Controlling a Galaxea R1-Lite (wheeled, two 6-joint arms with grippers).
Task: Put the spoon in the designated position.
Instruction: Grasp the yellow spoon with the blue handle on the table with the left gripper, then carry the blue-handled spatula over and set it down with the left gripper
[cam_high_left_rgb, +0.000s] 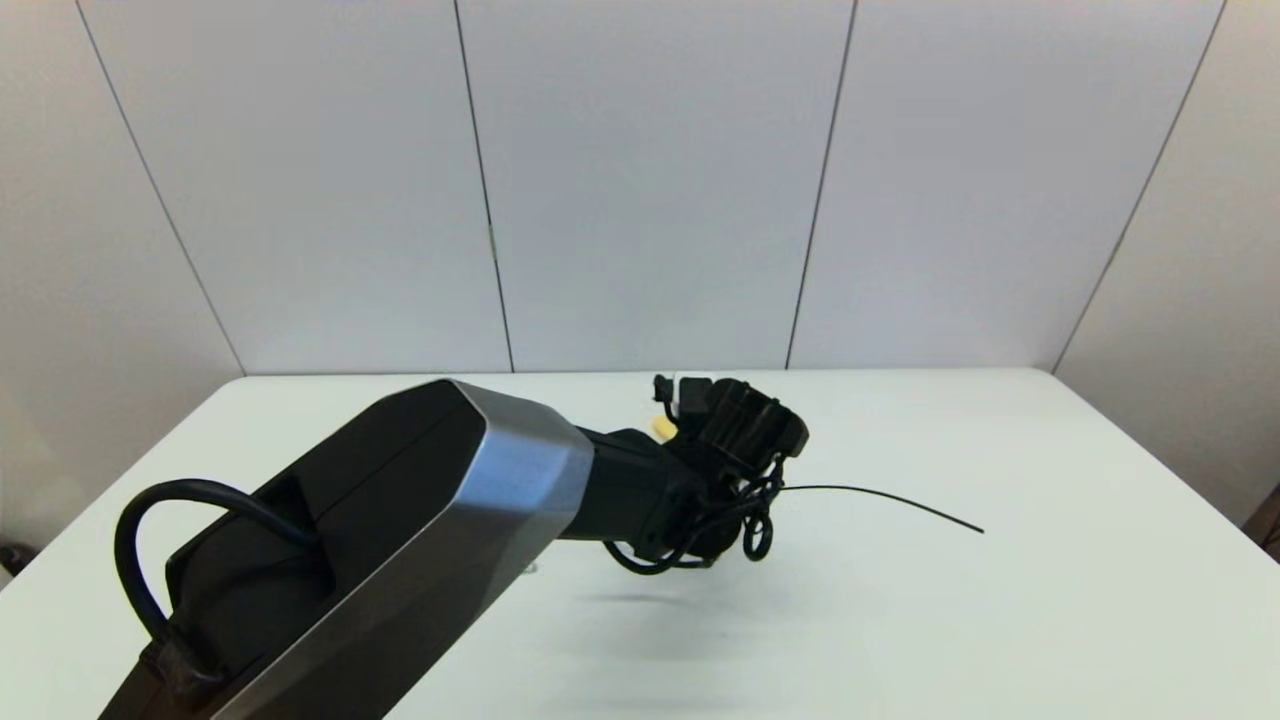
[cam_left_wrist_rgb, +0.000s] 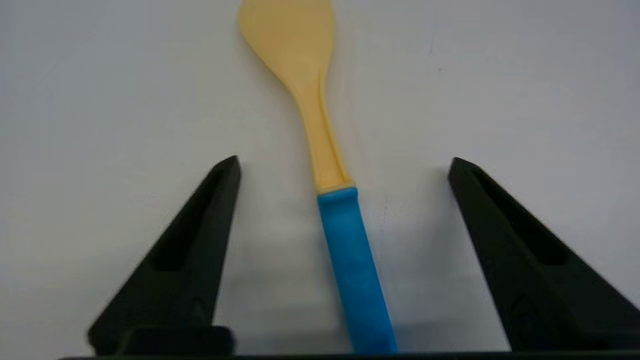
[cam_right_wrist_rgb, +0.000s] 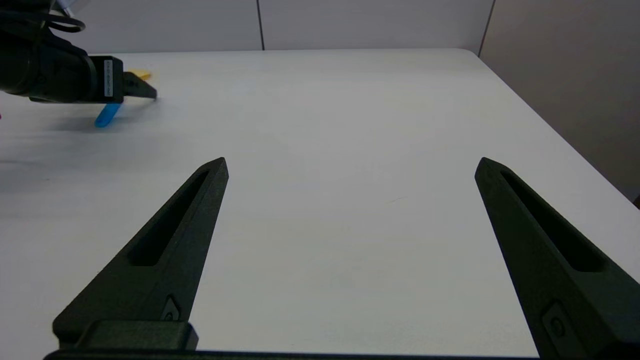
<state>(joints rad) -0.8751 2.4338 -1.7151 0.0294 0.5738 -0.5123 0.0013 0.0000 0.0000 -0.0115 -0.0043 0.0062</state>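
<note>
The blue handle (cam_left_wrist_rgb: 357, 270) lies at a slant between my open fingers, so the spoon (cam_left_wrist_rgb: 315, 123) will turn nearly in line with them when I grip and carry it.
The spoon (cam_left_wrist_rgb: 350, 250) lies flat on the white table (cam_left_wrist_rgb: 100, 75), yellow head pointing away from my left wrist and blue handle toward it. My left gripper (cam_left_wrist_rgb: 344, 160) is open and low over it, one finger on each side of the handle, neither touching. In the head view the left arm reaches to the far middle of the table, and only a bit of the spoon's (cam_high_left_rgb: 662, 428) yellow shows behind the wrist. The right wrist view shows the spoon's blue handle end (cam_right_wrist_rgb: 107, 115) sticking out under the left gripper (cam_right_wrist_rgb: 131, 87). My right gripper (cam_right_wrist_rgb: 352, 161) hangs open and empty over bare table.
A thin black wire (cam_high_left_rgb: 880, 505) curves out from the left wrist over the table toward the right. Pale wall panels (cam_high_left_rgb: 640, 180) close off the table's far edge. The right arm is outside the head view.
</note>
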